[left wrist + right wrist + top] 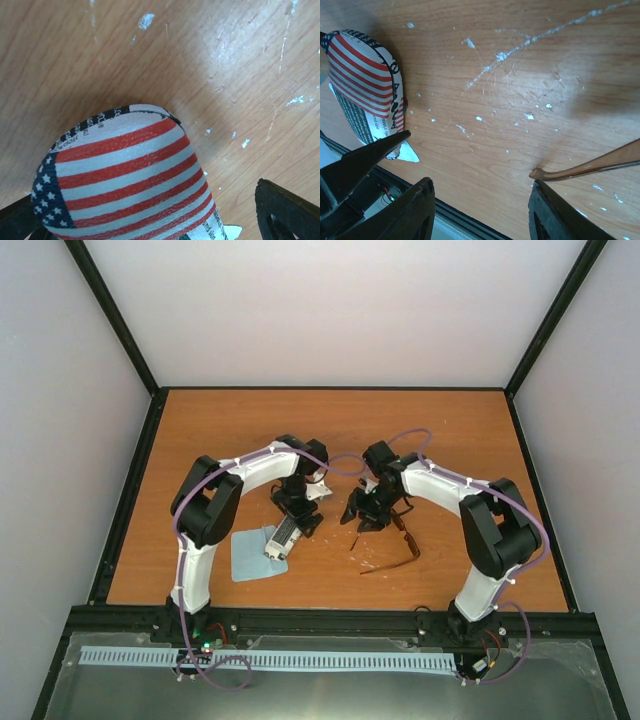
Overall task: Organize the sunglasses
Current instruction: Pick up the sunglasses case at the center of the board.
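Observation:
The closed striped case (pixel 132 187) is lying crooked between the open fingers of my left gripper. My left gripper should take its rounded end (pixel 120 132) squarely and raise it to my right gripper.
The sunglasses (pixel 402 540) lie on the table right of centre, with a thin reddish-brown frame and long temple arms pointing toward the left. One temple tip (pixel 600 165) shows in the right wrist view, just above my right finger. My right gripper (pixel 365 515) (pixel 481 187) is open and empty, just left of the sunglasses. My left gripper (pixel 297 518) (pixel 145 210) is open around the striped case (pixel 279 539) (pixel 125 175), which is resting on the table. The case also shows in the right wrist view (pixel 365 80).
A light blue cloth (pixel 250 554) lies flat on the table under the near end of the case. The wooden table (pixel 450 430) has black rails at its edges, and its front rail (pixel 465 222) is well away from my right gripper.

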`<state>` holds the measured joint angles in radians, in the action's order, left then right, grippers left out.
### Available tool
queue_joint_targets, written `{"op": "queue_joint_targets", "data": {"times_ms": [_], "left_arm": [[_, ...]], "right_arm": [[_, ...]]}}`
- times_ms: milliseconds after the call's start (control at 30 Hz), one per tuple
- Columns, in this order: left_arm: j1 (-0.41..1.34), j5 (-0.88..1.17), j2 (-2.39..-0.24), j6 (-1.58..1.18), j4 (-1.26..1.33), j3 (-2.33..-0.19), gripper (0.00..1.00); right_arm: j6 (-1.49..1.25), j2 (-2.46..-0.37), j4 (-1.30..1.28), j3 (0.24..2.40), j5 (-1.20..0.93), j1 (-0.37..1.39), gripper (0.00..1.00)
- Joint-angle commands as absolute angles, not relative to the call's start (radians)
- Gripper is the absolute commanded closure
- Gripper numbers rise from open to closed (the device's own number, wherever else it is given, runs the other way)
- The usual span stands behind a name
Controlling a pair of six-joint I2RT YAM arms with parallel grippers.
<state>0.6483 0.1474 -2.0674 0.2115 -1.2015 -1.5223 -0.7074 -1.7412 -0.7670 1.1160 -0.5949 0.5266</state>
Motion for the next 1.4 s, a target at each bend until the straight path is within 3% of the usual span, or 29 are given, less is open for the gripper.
{"op": "queue_joint_targets", "data": {"times_ms": [0,300,367,500,733,833,967,1067,1233,1367], "left_arm": [[0.658,0.150,-2.053,0.220,-1.212,-1.526,0.00],[0.658,0.019,-1.999,0.219,-1.180,-1.451,0.05],[0.658,-0.005,-2.001,0.219,-1.175,-1.457,0.10],[0.658,-0.025,-1.995,0.225,-1.176,-1.488,0.29],[0.658,-0.022,-1.970,0.227,-1.186,-1.519,0.27],[0.658,0.009,-1.963,0.223,-1.180,-1.527,0.34],[0.653,0.189,-1.956,0.231,-1.202,-1.599,0.46],[0.625,0.410,-1.956,0.240,-1.222,-1.690,0.49],[0.545,0.755,-1.960,0.300,-1.246,-1.763,0.53],[0.501,0.953,-1.966,0.361,-1.274,-1.812,0.55]], "right_arm": [[-0.721,-1.705,-0.762,1.091,-0.594,0.522,0.51],[-0.729,-1.686,-0.746,1.063,-0.597,0.521,0.52],[-0.729,-1.681,-0.748,1.062,-0.594,0.522,0.52],[-0.735,-1.670,-0.748,1.050,-0.589,0.522,0.52],[-0.741,-1.666,-0.731,1.031,-0.594,0.522,0.55],[-0.738,-1.672,-0.727,1.031,-0.595,0.522,0.56],[-0.715,-1.664,-0.698,1.030,-0.595,0.522,0.57],[-0.676,-1.621,-0.631,1.007,-0.597,0.499,0.55],[-0.566,-1.461,-0.437,0.900,-0.679,0.426,0.48],[-0.492,-1.306,-0.423,0.872,-0.729,0.340,0.37]]}}
